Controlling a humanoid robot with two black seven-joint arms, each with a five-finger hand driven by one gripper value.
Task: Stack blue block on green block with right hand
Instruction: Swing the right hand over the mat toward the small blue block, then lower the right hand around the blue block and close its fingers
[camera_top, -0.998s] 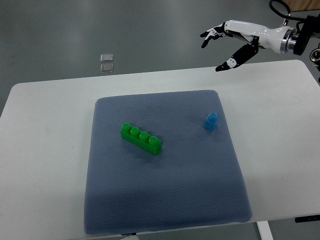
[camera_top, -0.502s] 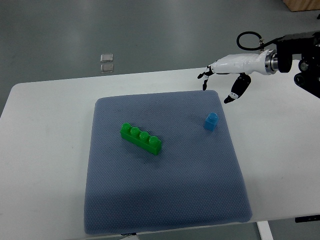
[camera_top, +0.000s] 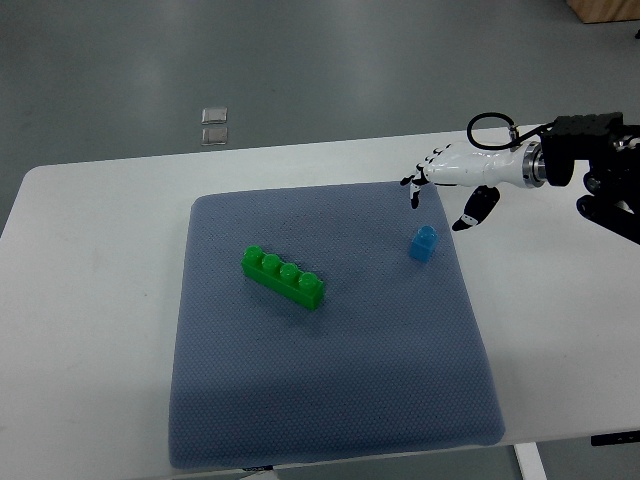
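Observation:
The blue block (camera_top: 424, 244) is about as narrow as a green block's stud (camera_top: 289, 272). I expect the blue block to leave neighbouring studs in view when I stack it.
A small blue block (camera_top: 423, 243) stands on the right part of a blue-grey mat (camera_top: 330, 400). A long green block (camera_top: 283, 278) with a row of studs lies slanted near the mat's middle left. My right hand (camera_top: 440, 197) reaches in from the right edge and hovers just above and to the right of the blue block, fingers spread and holding nothing. Its fingertips (camera_top: 412, 184) are over the mat's top right corner and its thumb (camera_top: 470, 215) points down beside the block. The hand is apart from the block.
The mat lies on a white table (camera_top: 90, 300). Two small clear squares (camera_top: 213, 126) lie on the grey floor beyond the table's far edge. The black forearm (camera_top: 595, 175) crosses the table's right end.
My right hand has come down and toward me from above the table's far edge to just beside the blue block. Neither block has moved.

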